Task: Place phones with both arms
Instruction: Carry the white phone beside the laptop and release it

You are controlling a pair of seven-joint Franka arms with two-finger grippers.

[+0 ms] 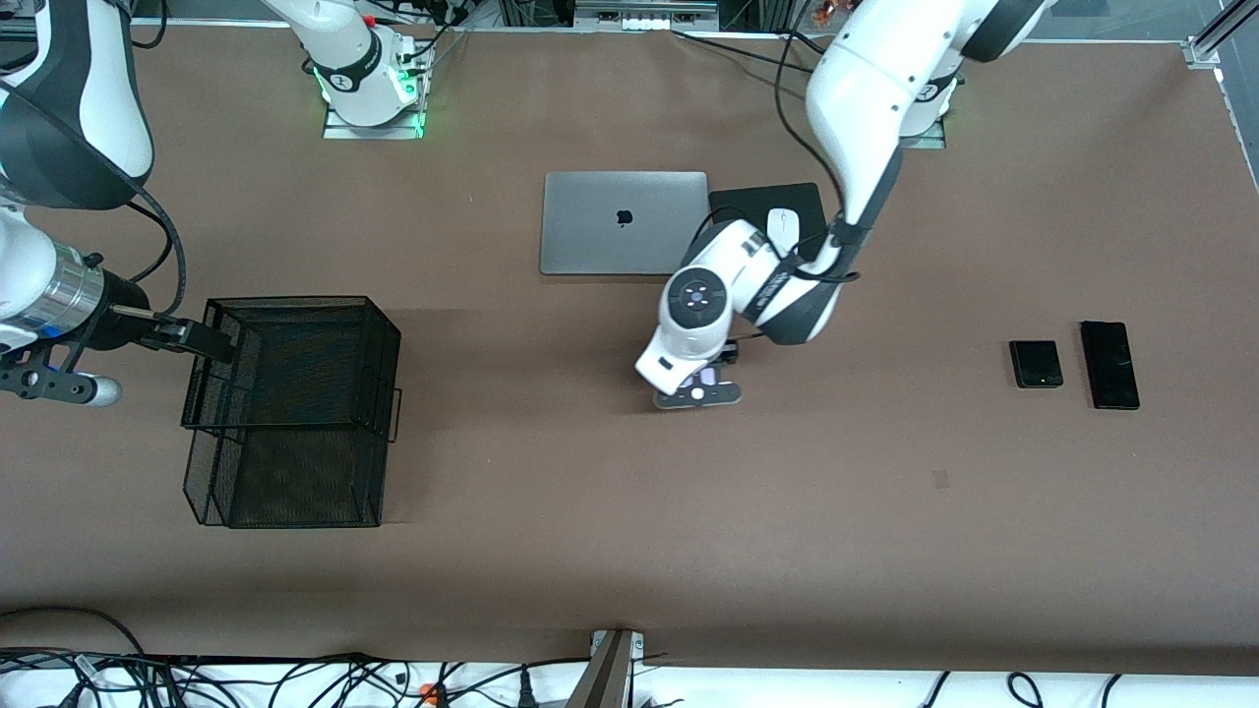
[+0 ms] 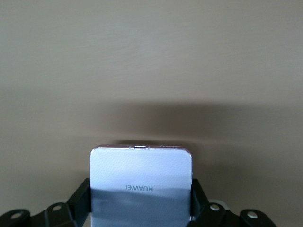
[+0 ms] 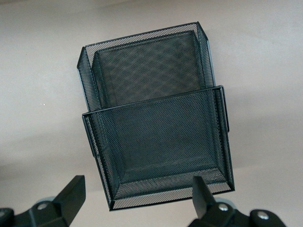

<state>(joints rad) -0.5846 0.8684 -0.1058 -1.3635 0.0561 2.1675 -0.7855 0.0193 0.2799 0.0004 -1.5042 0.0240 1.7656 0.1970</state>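
Note:
My left gripper should, as the mesh basket [image 1: 295,413] stands far from it, put the lilac-white phone in front of the laptop [image 1: 619,350] for my right gripper to take.
My left gripper [image 1: 700,385] is shut on the small pale lilac-white phone [image 2: 141,177], with a finger on each side edge. It is low over the bare table middle, nearer the front camera than the laptop. The phone shows as a lilac patch [image 1: 704,378] under the hand. I cannot tell if it touches the table. The small squarish black phone [image 1: 1036,364] and the long black slab [image 1: 1109,365] lie side by side toward the left arm's end. My right gripper [image 1: 209,340] is open and empty over the mesh basket's edge [image 3: 137,201].
A black two-level wire mesh basket [image 1: 389,374] stands toward the right arm's end and fills the right wrist view [image 3: 151,106]. A closed silver laptop [image 1: 624,222] lies mid-table, with a white mouse [image 1: 783,231] on a black pad [image 1: 748,202] beside it.

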